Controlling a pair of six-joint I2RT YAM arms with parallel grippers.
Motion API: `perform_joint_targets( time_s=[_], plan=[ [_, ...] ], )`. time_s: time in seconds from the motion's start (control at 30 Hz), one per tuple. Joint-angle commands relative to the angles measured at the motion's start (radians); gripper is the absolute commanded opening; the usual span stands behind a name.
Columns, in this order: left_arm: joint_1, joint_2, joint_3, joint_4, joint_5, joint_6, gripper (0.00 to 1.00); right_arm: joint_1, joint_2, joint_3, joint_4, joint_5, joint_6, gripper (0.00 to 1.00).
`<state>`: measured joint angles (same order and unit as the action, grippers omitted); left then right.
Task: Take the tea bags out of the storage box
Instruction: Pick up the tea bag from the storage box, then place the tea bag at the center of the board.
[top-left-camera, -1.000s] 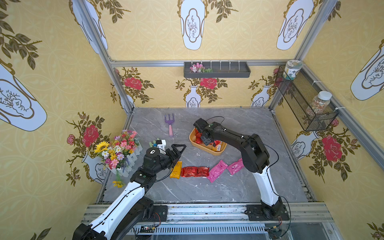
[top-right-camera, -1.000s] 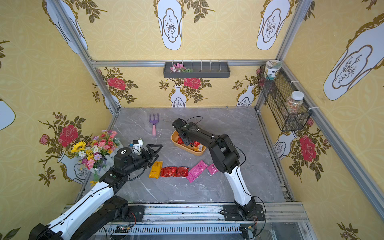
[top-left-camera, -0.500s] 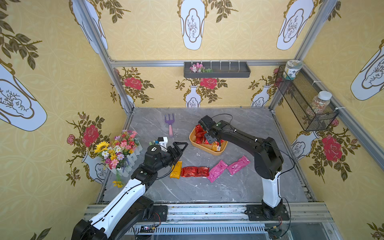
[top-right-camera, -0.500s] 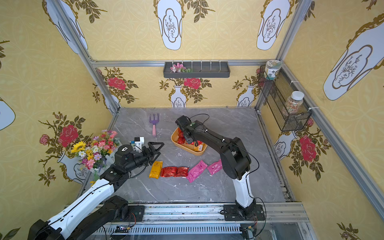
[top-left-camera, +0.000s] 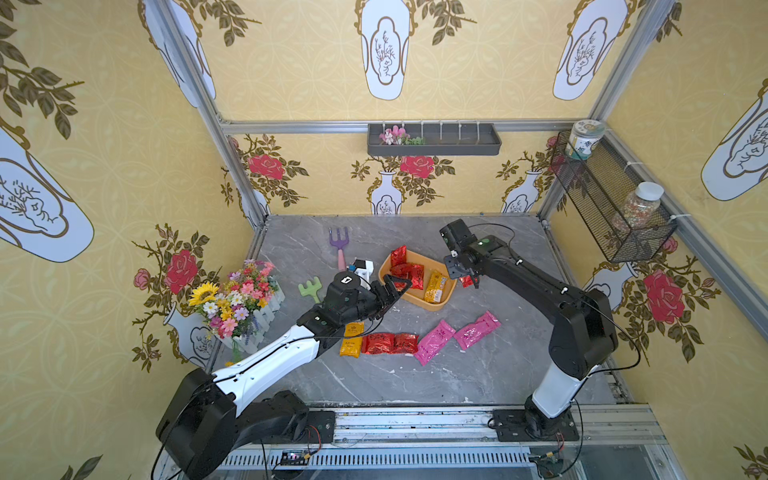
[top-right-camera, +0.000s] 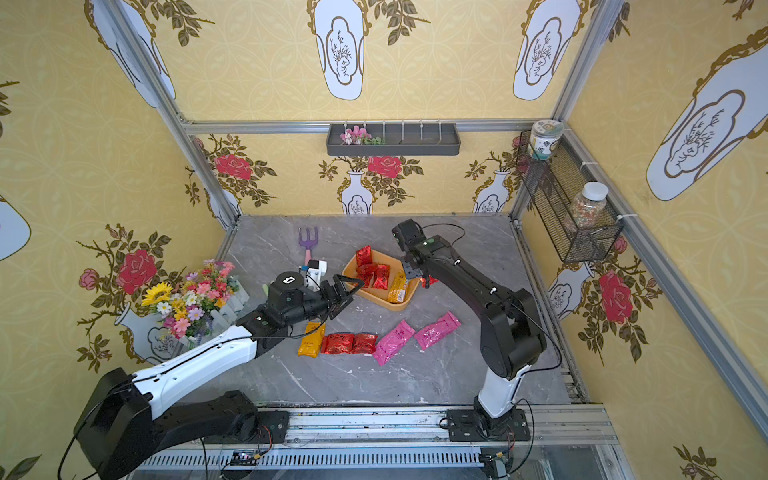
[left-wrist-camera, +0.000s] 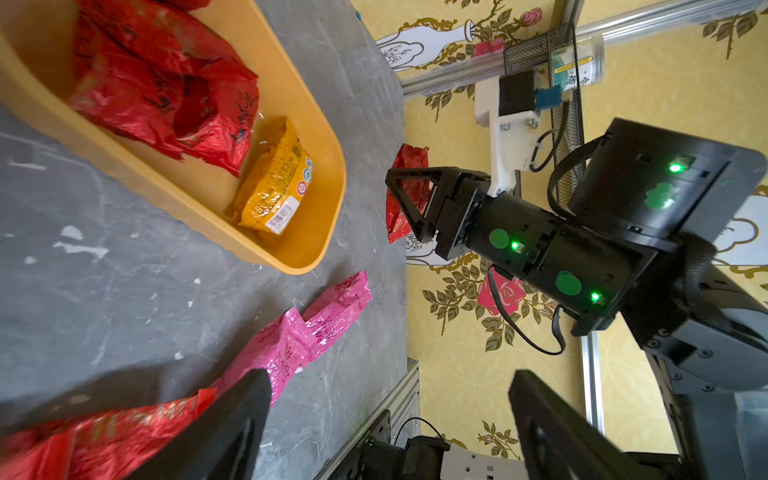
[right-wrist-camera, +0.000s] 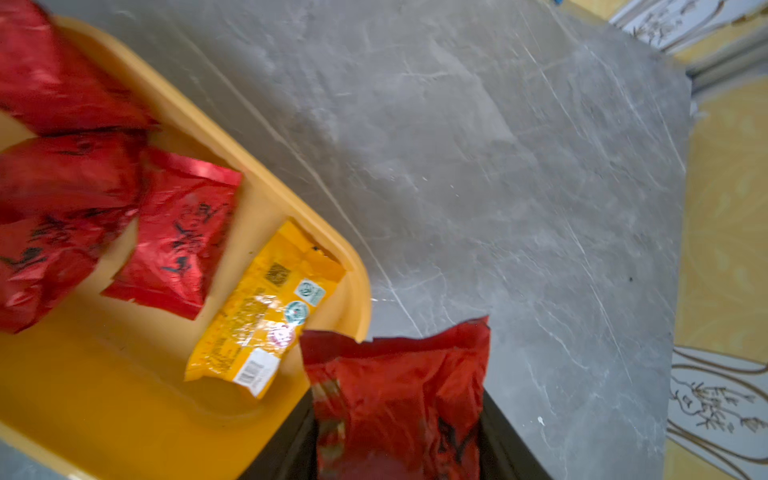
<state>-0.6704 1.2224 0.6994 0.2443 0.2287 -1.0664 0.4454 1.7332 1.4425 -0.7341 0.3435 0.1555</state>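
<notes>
My left gripper should move back first, because it is open and crowds the storage box's near rim (top-right-camera: 368, 298). My right gripper will then take the red tea bag at the storage box's far rim (top-right-camera: 364, 255).
The storage box (top-left-camera: 432, 306) (top-right-camera: 386, 305) is an orange-yellow tub in mid-table. It holds several red tea bags (top-left-camera: 409, 274) (right-wrist-camera: 178, 232) and one orange-yellow tea bag (top-left-camera: 434, 286) (left-wrist-camera: 274, 183). My right gripper (top-left-camera: 467, 280) (right-wrist-camera: 399, 436) hangs just beyond the box's right end, shut on a red tea bag (right-wrist-camera: 399, 395) (left-wrist-camera: 401, 195). My left gripper (top-left-camera: 398, 296) (left-wrist-camera: 390, 415) stands open and empty at the box's near-left rim. In front of the box lie an orange tea bag (top-left-camera: 351, 338), two red tea bags (top-left-camera: 390, 343) and two pink tea bags (top-left-camera: 434, 340) (left-wrist-camera: 307, 332).
A purple toy fork (top-left-camera: 338, 245) and a green rake (top-left-camera: 311, 287) lie left of the box. A flower bouquet (top-left-camera: 237, 299) fills the left edge. A grey wall tray (top-left-camera: 434, 139) and a mesh basket (top-left-camera: 611, 199) hang on the walls.
My right gripper has swung from over the box to beyond its right end, carrying a red tea bag out. My left gripper has reached closer to the box.
</notes>
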Motion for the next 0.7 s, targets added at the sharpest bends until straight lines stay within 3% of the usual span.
perform_joint_targets(
  time_s=[0.0, 0.33, 0.67],
  plan=[
    [-0.032, 0.074, 0.040, 0.084, 0.025, 0.007, 0.94, -0.062, -0.022, -0.047, 0.028, -0.075, 0.037, 0.54],
    [-0.119, 0.239, 0.134, 0.170, 0.061, -0.012, 0.92, -0.218, 0.068, -0.111, 0.064, -0.159, 0.048, 0.53],
    [-0.123, 0.178, 0.030, 0.225, 0.036, -0.032, 0.93, -0.275, 0.150, -0.160, 0.101, -0.189, 0.071, 0.51]
  ],
)
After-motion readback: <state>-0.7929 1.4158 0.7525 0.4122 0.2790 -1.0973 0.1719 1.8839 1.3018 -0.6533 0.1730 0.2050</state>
